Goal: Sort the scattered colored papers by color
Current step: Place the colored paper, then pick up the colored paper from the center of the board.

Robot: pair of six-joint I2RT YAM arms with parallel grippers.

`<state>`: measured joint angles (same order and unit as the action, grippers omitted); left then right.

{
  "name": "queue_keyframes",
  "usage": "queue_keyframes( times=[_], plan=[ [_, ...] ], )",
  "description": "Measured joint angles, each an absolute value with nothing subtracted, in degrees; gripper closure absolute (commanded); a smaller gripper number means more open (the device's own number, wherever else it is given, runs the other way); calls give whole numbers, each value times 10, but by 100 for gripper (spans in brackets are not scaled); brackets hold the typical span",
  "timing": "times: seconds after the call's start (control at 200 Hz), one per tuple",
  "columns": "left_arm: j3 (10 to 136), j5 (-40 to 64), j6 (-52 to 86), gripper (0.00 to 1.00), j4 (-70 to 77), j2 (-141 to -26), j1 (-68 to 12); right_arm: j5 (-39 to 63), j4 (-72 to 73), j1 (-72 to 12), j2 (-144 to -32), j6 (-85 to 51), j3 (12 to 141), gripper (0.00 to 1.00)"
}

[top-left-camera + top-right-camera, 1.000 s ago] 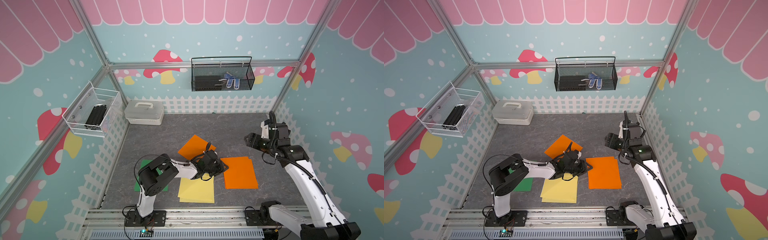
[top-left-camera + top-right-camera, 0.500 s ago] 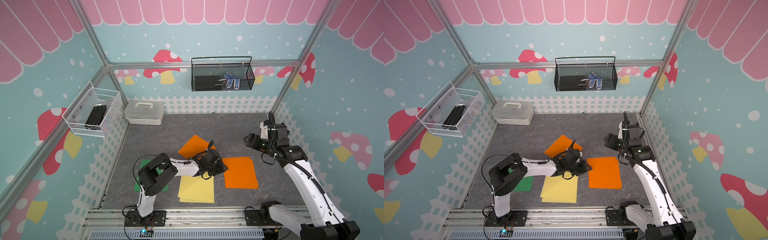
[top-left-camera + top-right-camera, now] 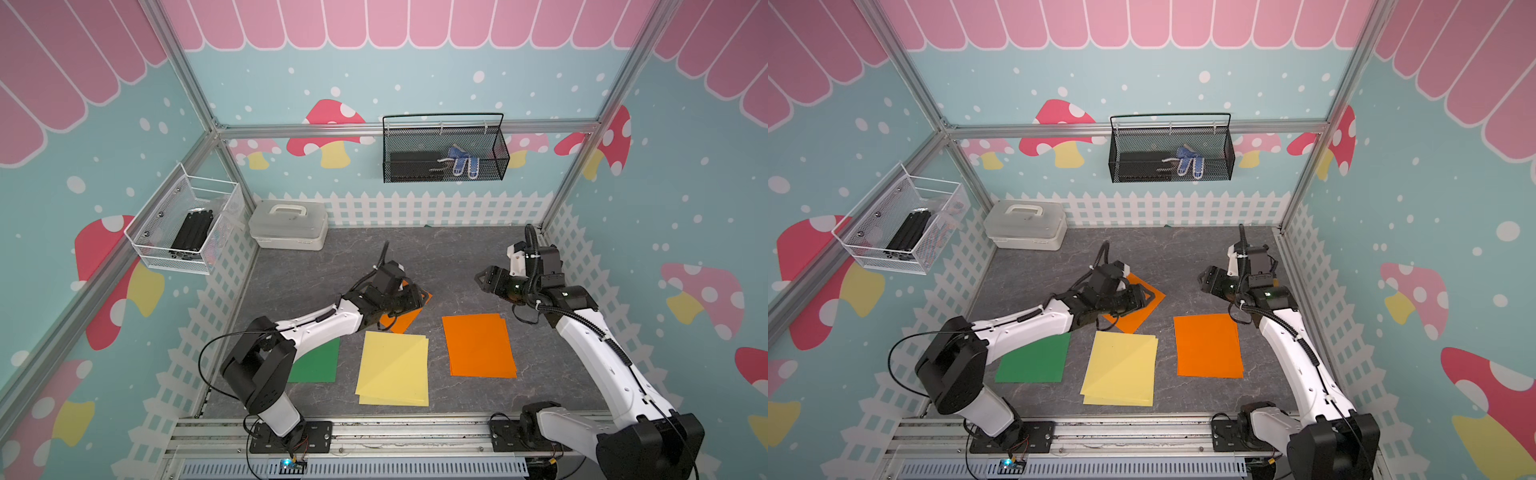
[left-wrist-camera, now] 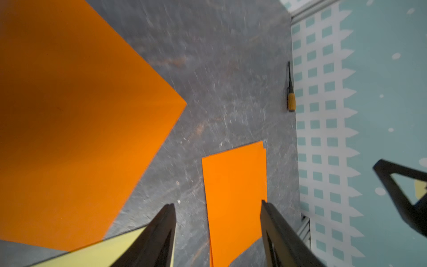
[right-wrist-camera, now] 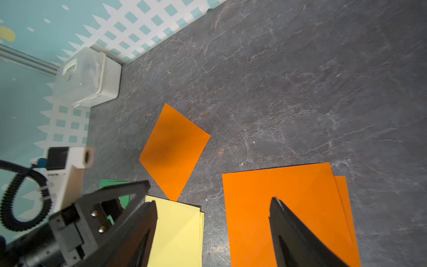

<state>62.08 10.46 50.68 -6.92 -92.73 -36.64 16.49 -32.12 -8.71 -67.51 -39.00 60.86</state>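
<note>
I should keep moving until my fingers close on that corner (image 3: pixel 1161 296), since the loose orange paper (image 3: pixel 1139 316) lies clear of the orange stack with one corner toward my right gripper.
A loose orange paper (image 3: pixel 401 320) (image 3: pixel 1133 318) lies tilted on the grey floor, partly under my left gripper (image 3: pixel 422 297) (image 3: pixel 1148 297). That gripper is open with nothing between its fingers in the left wrist view (image 4: pixel 217 203), where the loose sheet (image 4: pixel 69 127) fills one side. Along the front lie green paper (image 3: pixel 316 361), a yellow stack (image 3: pixel 392 368) and an orange stack (image 3: pixel 478 345) (image 4: pixel 233 185). My right gripper (image 3: pixel 480 278) (image 5: pixel 213 201) hangs open and empty above the floor, behind the orange stack (image 5: pixel 288 208) and apart from every sheet.
A white lidded box (image 3: pixel 289 224) stands in the back left corner. Wire baskets hang on the back wall (image 3: pixel 444 153) and the left wall (image 3: pixel 187 228). A small yellow-handled tool (image 4: pixel 290 99) lies at the foot of the white fence.
My left gripper has drawn back from the gap between the yellow and orange stacks toward the loose orange sheet, and its jaws have widened. The right arm has hardly moved.
</note>
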Motion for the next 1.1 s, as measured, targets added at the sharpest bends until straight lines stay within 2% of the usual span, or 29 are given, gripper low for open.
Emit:
queue_keyframes(
  times=[0.195,0.355,0.525,0.78,0.971,1.101],
  plan=[
    [630,136,446,37,-88,-936,-229,207,-256,-121,-759,-425,607,29],
    [650,171,418,36,-95,-994,-164,219,-236,-185,-882,-437,652,29],
    [689,218,402,36,-91,-1060,-137,243,-192,-210,-966,-467,668,27],
    [698,317,419,38,3,-1126,-115,253,-153,-211,-991,-499,667,27],
    [652,359,450,38,86,-1127,-117,273,-127,-211,-1041,-521,667,28],
    [615,367,452,40,91,-1119,-117,286,-112,-211,-1063,-534,661,28]
  ],
)
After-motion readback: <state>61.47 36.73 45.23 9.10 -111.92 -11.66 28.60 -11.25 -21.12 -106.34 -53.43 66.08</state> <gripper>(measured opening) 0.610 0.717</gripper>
